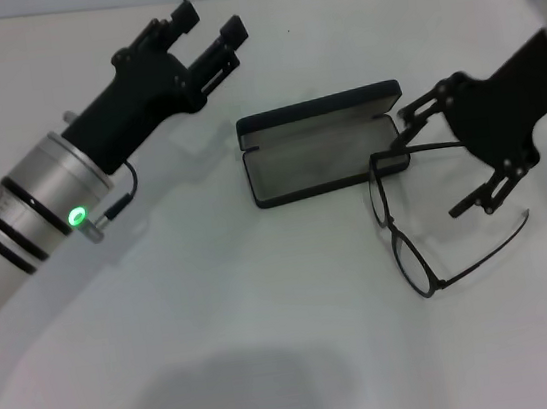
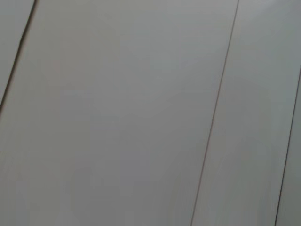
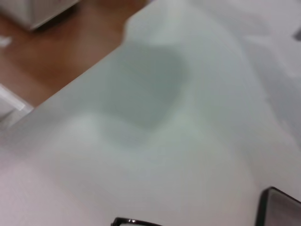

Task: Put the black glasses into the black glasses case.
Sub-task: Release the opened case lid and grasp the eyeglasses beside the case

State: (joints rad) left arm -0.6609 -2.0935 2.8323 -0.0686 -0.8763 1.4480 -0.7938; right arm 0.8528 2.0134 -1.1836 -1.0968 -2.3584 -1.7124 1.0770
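Observation:
The glasses' bridge is clear of the case (image 1: 387,223) and my right gripper's fingers are open, so I should keep moving toward the bridge until the fingers close around it.
The black glasses case (image 1: 320,158) lies open in the middle of the white table, grey lining up, lid at its far side. The black glasses (image 1: 401,245) lie unfolded on the table just right of the case. One temple arm runs toward my right gripper (image 1: 432,167), which is open over the table, its two fingers still well above the glasses. My left gripper (image 1: 209,27) is open and empty, held up at the far left, apart from the case. The right wrist view shows a bit of the glasses' frame (image 3: 134,221) and a corner of the case (image 3: 278,208).
The table (image 1: 216,303) is white. The right wrist view shows a table edge (image 3: 89,70) with wooden floor (image 3: 56,52) beyond it. The left wrist view shows only pale panels (image 2: 141,113) with thin seams.

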